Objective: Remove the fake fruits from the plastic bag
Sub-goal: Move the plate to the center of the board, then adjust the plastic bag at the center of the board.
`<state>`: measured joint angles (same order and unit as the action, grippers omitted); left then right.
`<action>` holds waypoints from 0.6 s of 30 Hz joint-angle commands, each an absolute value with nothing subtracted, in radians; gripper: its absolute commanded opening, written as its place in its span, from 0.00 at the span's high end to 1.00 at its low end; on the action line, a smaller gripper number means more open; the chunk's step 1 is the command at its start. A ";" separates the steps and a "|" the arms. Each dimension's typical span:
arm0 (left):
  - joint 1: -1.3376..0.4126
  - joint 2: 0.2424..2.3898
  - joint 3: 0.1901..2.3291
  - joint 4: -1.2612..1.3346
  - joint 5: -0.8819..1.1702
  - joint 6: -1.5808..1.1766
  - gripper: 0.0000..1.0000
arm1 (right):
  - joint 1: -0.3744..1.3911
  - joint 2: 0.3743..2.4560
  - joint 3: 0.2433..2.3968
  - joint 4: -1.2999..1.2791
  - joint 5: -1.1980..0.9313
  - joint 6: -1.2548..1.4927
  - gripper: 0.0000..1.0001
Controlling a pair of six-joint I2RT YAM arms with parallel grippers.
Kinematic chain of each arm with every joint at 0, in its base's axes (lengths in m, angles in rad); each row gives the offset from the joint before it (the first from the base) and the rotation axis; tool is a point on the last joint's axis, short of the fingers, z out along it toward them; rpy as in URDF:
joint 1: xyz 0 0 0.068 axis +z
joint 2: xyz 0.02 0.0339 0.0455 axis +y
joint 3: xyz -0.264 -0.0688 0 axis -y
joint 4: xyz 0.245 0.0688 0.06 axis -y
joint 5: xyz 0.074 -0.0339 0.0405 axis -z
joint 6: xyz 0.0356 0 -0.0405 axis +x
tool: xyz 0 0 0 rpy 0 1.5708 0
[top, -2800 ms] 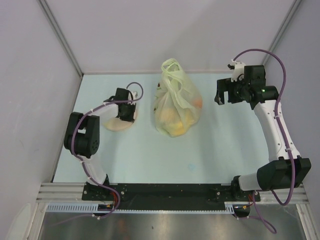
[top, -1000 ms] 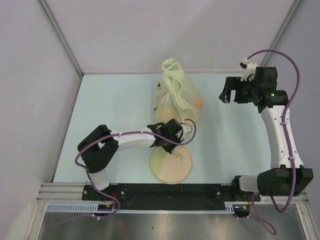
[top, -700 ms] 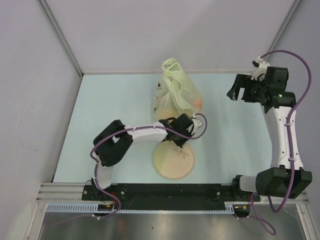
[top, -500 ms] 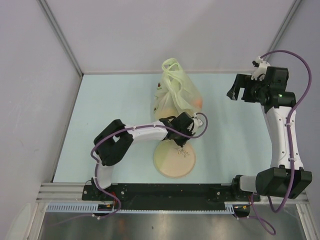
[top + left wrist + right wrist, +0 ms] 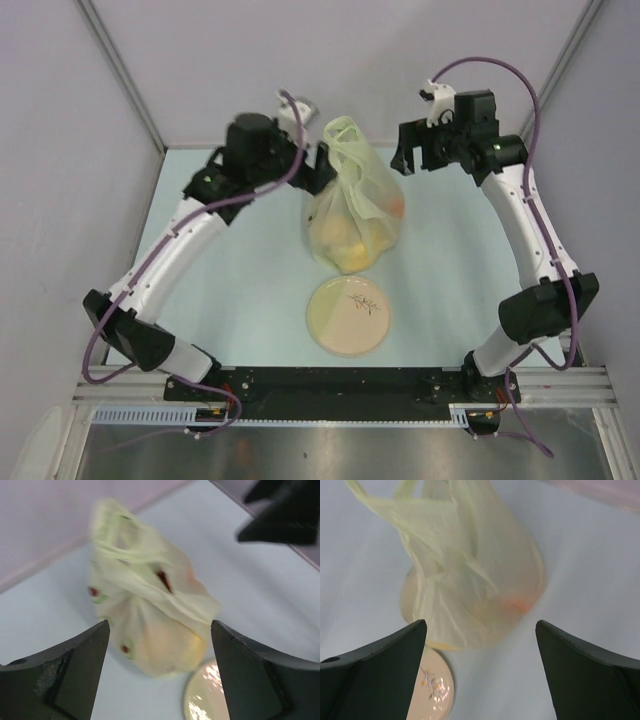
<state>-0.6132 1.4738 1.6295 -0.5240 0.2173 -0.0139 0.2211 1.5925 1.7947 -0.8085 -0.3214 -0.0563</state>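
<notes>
The plastic bag's handles (image 5: pixel 348 158) are bunched up over the fake fruits. My right gripper should pull the plastic bag's top (image 5: pixel 341 125) to the side before my left gripper spreads the plastic bag's other side.
The plastic bag (image 5: pixel 355 215) stands upright in the middle of the table, pale yellow-green, with its handles (image 5: pixel 343 135) bunched at the top. The fake fruits show only as blurs through it: an orange patch (image 5: pixel 397 207) (image 5: pixel 517 605) and yellow shapes (image 5: pixel 350 245) low down. My left gripper (image 5: pixel 322 170) (image 5: pixel 160 625) hovers open just left of the bag's top, nothing between its fingers. On the other side my right gripper (image 5: pixel 405 160) (image 5: pixel 481 622) hangs open above and right of the handles, also holding nothing. Both wrist views look down on the bag (image 5: pixel 150 615) (image 5: pixel 470 575).
A round cream plate (image 5: pixel 349 317) (image 5: pixel 205 697) (image 5: pixel 430 687) with a small twig pattern lies in front of the bag, near the arm bases. Grey walls close off the table at the back and both sides. The right gripper shows as a dark shape (image 5: pixel 285 510) in the left wrist view.
My left gripper opened, left the plate in front of the bag, and swung up and back to the bag's top left. My right arm moved left toward the handles.
</notes>
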 commanded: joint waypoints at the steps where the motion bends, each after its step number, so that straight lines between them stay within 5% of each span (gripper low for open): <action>1: -0.386 1.563 1.793 -0.617 0.239 -0.066 0.14 | 0.297 1.663 1.966 -0.692 -0.324 -0.051 0.07; 9: -0.253 1.622 1.853 -0.591 0.313 -0.080 0.14 | 0.552 1.732 1.976 -0.497 -0.124 -0.149 0.12; 18: -0.212 1.467 1.634 -0.485 0.416 -0.201 0.16 | 0.661 1.913 2.032 -0.430 0.128 -0.189 0.12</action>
